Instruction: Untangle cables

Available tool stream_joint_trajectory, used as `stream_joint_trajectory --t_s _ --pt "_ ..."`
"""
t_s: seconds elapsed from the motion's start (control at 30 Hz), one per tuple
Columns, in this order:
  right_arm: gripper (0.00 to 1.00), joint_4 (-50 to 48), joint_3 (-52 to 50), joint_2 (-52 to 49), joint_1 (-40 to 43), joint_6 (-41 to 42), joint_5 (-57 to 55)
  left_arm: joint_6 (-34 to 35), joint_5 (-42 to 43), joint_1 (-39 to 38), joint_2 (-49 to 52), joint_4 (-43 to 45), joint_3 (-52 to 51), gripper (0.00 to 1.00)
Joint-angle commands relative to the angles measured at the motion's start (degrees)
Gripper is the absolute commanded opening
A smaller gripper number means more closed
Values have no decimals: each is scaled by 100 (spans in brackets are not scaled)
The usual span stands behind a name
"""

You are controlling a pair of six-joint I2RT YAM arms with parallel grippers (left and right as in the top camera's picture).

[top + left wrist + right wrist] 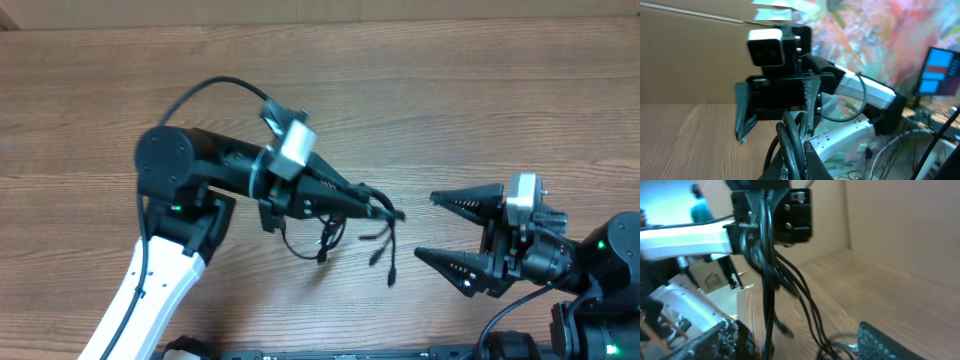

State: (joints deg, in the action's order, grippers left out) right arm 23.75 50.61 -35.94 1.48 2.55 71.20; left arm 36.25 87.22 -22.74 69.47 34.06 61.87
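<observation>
Several loops of the cables (791,140) are pinched together in my left gripper, so my right gripper should hold the hanging strands (391,245) while my left gripper opens and takes hold of the loops again.
My left gripper (385,210) is shut on the cables (330,228), a bunch of thin black cords, and holds them above the table. Loops and strands with small plug ends hang below it (389,272). In the left wrist view the cords (792,145) are pinched between the fingers (801,150). My right gripper (425,226) is open and empty, just right of the hanging strands and facing them. In the right wrist view the cords (771,290) hang just ahead of its spread fingers (800,345), not touching either.
The wooden table (480,110) lies under both arms. The left arm's own thicker black cable (215,88) arcs above its wrist camera. The right gripper also shows in the left wrist view (775,95).
</observation>
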Motion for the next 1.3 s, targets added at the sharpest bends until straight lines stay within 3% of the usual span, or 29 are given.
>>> stream_joint_trajectory --t_s 0.0,0.37,0.43,0.57,0.63,0.77,0.8,0.83,0.87,0.9,0.97,1.27 --pt "69 -101 155 31 13 -111 485 -442 -129 -251 -81 26 127 4" --pt "57 -254 153 31 13 -114 608 -455 -911 -796 402 33 127 4" --pt "46 -269 153 31 13 -114 608 -452 -988 -848 479 33 127 4" --pt "8 -267 153 31 13 -114 608 -448 -1040 -837 549 31 127 4" --pt "4 -267 153 31 13 -111 608 -433 -1143 -839 553 26 127 4" --pt "4 -264 153 31 13 -111 603 -396 -1228 -837 586 24 127 29" --pt "4 -264 153 31 13 -109 601 -389 -1228 -817 590 20 127 44" --pt "4 -262 153 31 13 -101 588 -382 -1224 -800 590 20 127 71" --pt "4 -260 153 31 13 -24 533 -337 -1222 -782 590 22 127 86" --pt "4 -260 153 31 15 127 415 -271 -1224 -743 590 24 127 94" --pt "4 -258 153 31 15 485 66 -107 -1198 -614 590 24 127 100" --pt "4 -181 153 31 15 804 -291 579 -511 149 590 28 127 100"
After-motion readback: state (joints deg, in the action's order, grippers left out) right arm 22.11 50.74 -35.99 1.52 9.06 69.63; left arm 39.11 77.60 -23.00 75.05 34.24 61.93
